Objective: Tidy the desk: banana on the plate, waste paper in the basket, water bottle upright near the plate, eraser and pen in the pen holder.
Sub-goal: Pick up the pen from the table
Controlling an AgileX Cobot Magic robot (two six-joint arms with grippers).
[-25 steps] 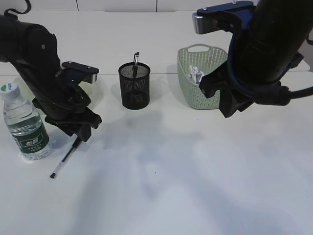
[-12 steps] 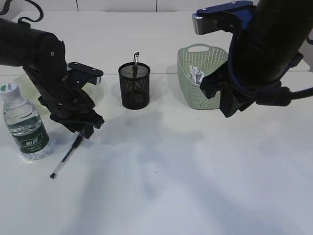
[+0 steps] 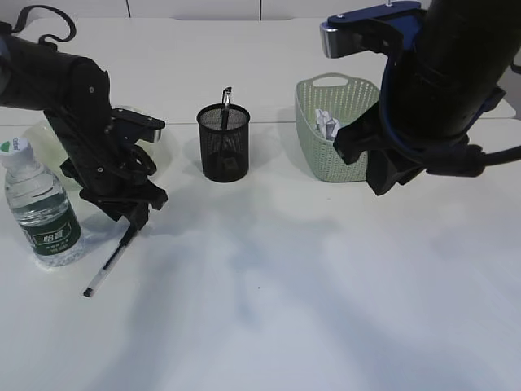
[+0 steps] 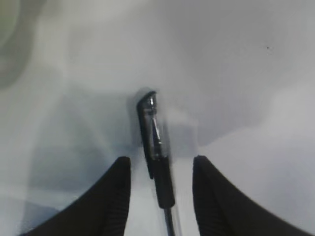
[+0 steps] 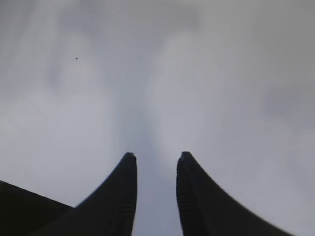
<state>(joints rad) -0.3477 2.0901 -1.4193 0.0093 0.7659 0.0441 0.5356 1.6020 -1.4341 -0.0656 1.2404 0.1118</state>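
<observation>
My gripper will lower the clear pen point(image 3: 108, 265) into the pen holder, and it should stay sticking out too, because the other pen's clip point(image 3: 226, 96) sticks out above the pen holder's rim.
A black-capped pen point(image 3: 108, 266) lies on the white table, slanting from lower left to upper right. My left gripper point(image 3: 134, 218) hangs over its upper end, open. In the left wrist view the pen point(image 4: 153, 142) lies between the two fingertips point(image 4: 124, 169) with a gap on each side. The water bottle point(image 3: 41, 208) stands upright just left of the pen. A pale green plate point(image 3: 34, 137) shows partly behind the left arm. The banana and eraser are hidden. White waste paper point(image 3: 327, 124) sits in the basket point(image 3: 335, 147). My right gripper point(image 3: 383, 175) is open and holds nothing.
The black mesh pen holder point(image 3: 224, 142) stands at the back centre with another pen's clip point(image 3: 226, 96) sticking out. The right arm hangs in front of the basket's right side. The right wrist view shows bare table under the right gripper point(image 5: 156, 157).
The left arm has turned and shifted a little to the left over the pen's upper end. The pen, the bottle and the right arm have not moved.
</observation>
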